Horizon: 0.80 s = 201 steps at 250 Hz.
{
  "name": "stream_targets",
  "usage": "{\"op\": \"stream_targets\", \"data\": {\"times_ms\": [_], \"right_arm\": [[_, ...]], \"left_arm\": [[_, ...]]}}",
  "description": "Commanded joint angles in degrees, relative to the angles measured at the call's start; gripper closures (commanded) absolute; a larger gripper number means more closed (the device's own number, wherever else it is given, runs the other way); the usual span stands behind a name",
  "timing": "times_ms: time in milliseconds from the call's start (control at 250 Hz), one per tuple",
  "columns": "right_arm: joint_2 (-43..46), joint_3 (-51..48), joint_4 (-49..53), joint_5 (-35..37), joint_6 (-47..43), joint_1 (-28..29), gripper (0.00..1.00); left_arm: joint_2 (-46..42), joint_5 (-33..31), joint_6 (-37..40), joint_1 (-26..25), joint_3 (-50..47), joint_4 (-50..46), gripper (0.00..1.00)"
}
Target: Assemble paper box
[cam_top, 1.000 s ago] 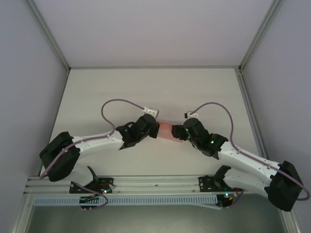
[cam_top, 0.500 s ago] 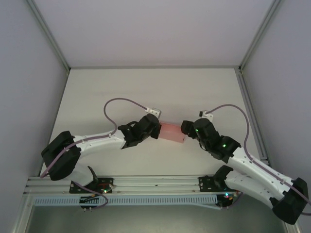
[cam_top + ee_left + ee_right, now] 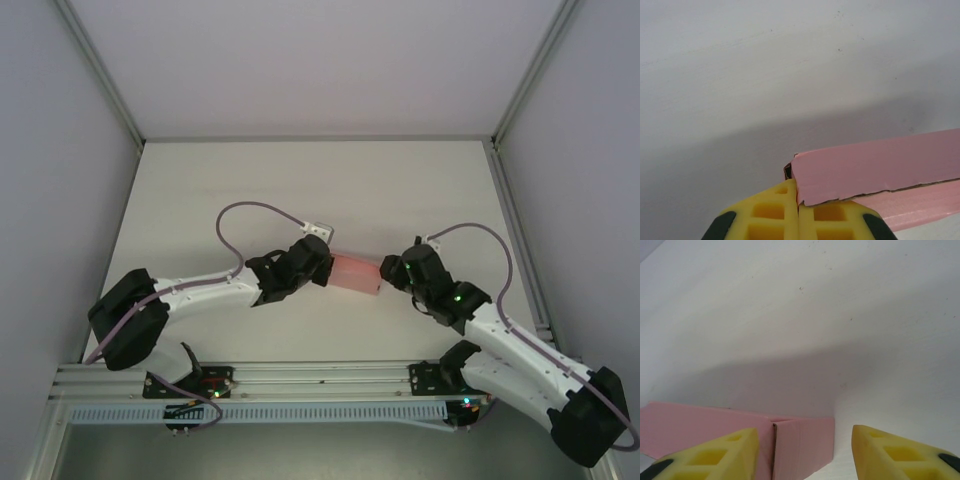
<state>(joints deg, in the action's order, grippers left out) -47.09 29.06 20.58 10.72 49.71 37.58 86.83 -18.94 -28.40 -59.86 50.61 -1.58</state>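
Next, my left gripper backs off, since its shut fingers meet the paper box at its gaping corner (image 3: 788,170). It should then open and straddle that end (image 3: 812,175) with both fingers.
The paper box (image 3: 355,272) is a small pink card box resting on the white table (image 3: 300,190) between my two arms. My left gripper (image 3: 322,268) is shut on its left end. In the left wrist view the yellow fingers (image 3: 772,212) of the left gripper (image 3: 798,197) pinch a ragged pink edge of the box (image 3: 880,162), which runs off to the right. My right gripper (image 3: 388,270) stands open at the box's right end. In the right wrist view the pink end panel (image 3: 802,447) lies between the fingers of the right gripper (image 3: 804,432), and the right finger (image 3: 895,450) is clear of it.
Grey walls (image 3: 60,170) enclose the table on the left, right and far sides. An aluminium rail (image 3: 320,375) with cable trunking runs along the near edge by the arm bases. Purple cables (image 3: 250,210) loop above both wrists.
The right arm has swung so its gripper now sits at the box's right end, with its jaws narrower than before. The left gripper stays shut on the box and has shifted slightly.
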Motion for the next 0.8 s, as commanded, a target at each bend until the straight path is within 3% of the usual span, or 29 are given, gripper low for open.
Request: {"op": "stream_targets", "data": {"times_ms": [0, 272, 443, 507, 575, 623, 799], "right_arm": [[1.0, -2.9, 4.1, -2.6, 1.1, -0.1, 0.51], [2.4, -8.4, 2.9, -6.5, 2.8, -0.1, 0.52], [2.3, -10.5, 3.4, -4.6, 2.9, -0.1, 0.54], [2.9, -11.1, 3.5, -3.9, 2.9, -0.1, 0.54], [3.4, -11.4, 3.4, -4.0, 2.9, 0.0, 0.54], [3.5, -11.5, 3.5, -4.2, 3.0, 0.0, 0.55], [2.8, -11.8, 3.0, -4.5, 3.3, 0.3, 0.56]], "left_arm": [[3.3, 3.4, -0.7, -1.1, -2.1, -11.5, 1.0], [3.6, 3.9, -0.6, -1.3, -1.9, -11.3, 1.0], [3.1, 4.1, 0.1, -2.0, -2.0, -12.0, 1.0], [2.4, 4.0, 0.3, -2.3, -1.5, -13.0, 0.92], [1.5, 3.8, 0.1, -2.5, -0.7, -14.6, 0.74], [1.0, 3.8, 0.4, -2.6, -0.1, -15.9, 0.71], [-1.5, 3.5, 1.7, -3.1, 2.5, -20.5, 0.43]]}}
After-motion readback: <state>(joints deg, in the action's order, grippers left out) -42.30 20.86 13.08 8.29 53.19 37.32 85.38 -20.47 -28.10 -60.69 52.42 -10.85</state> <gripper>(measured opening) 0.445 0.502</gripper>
